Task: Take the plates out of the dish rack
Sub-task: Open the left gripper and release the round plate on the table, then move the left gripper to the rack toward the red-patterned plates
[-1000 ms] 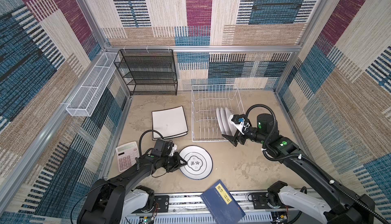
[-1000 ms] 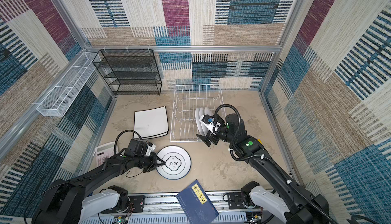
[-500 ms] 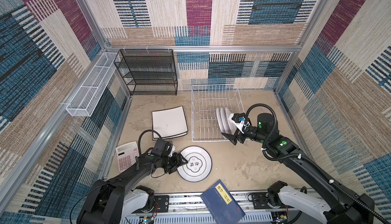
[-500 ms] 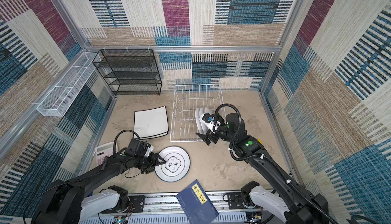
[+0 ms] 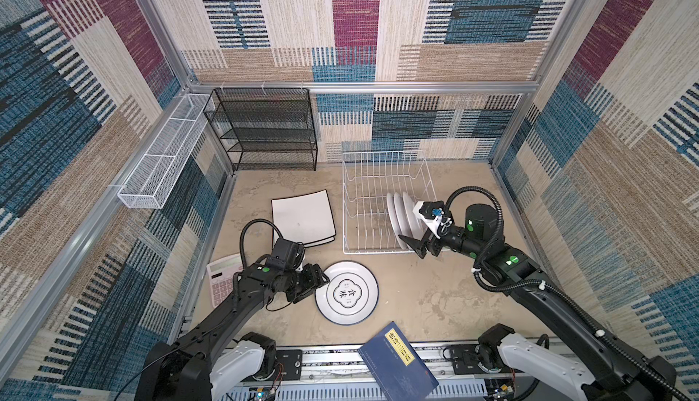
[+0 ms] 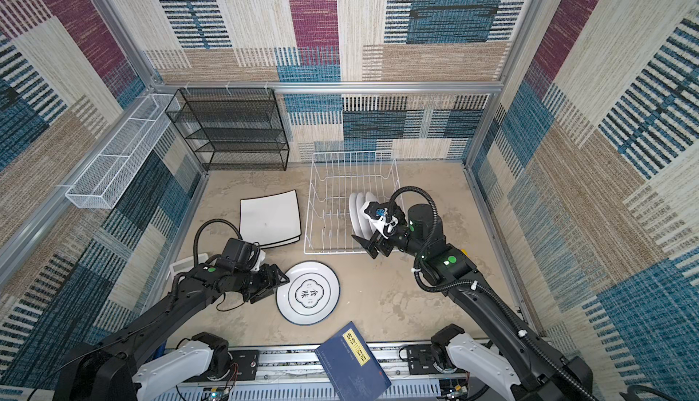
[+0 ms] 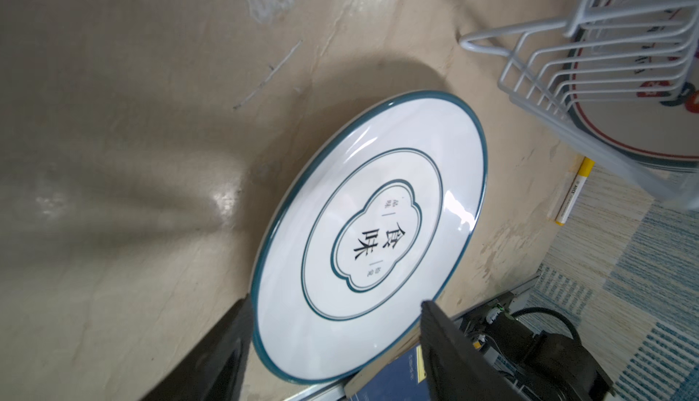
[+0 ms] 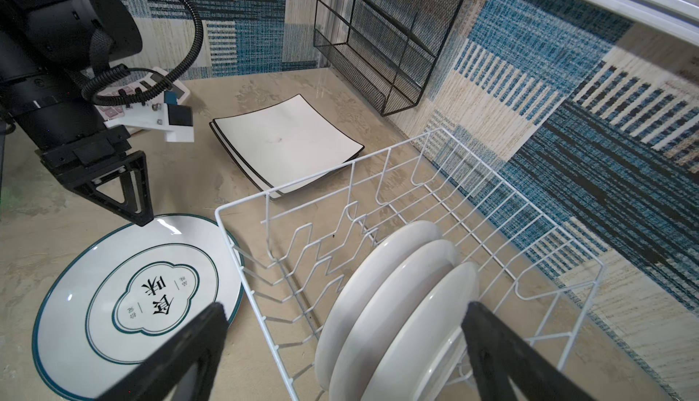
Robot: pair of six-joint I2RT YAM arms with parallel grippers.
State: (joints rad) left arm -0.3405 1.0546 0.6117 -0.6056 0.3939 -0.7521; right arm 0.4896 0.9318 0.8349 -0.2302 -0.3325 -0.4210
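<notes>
The rack slots (image 5: 368,236) next to the nearest upright plate are empty, so the robot's left gripper should move toward that plate's upper rim (image 5: 390,196) until its fingers are on both sides of it.
The white wire dish rack (image 5: 382,152) (image 6: 351,152) stands at the back right. Three round white plates (image 5: 401,217) (image 6: 357,213) (image 8: 397,304) stand upright in its near right part. My right gripper (image 5: 414,234) (image 8: 346,308) is open wide above and to the right of them, without touching. A teal-rimmed round plate (image 5: 347,292) (image 7: 370,236) lies flat on the table. My left gripper (image 5: 316,285) (image 7: 334,300) is open at its left rim, holding nothing. Two square black-edged plates (image 5: 302,217) (image 8: 283,141) lie stacked left of the rack.
A black mesh shelf unit (image 5: 264,130) stands at the back wall, and a long white mesh tray (image 5: 162,160) hangs on the left wall. A calculator (image 5: 221,278) lies under my left arm. A blue book (image 5: 397,361) rests at the front edge. A yellow marker (image 7: 571,194) lies near the rack.
My left gripper has opened and let go of the teal-rimmed round plate, which now lies flat. The right arm has barely moved and stays open by the rack.
</notes>
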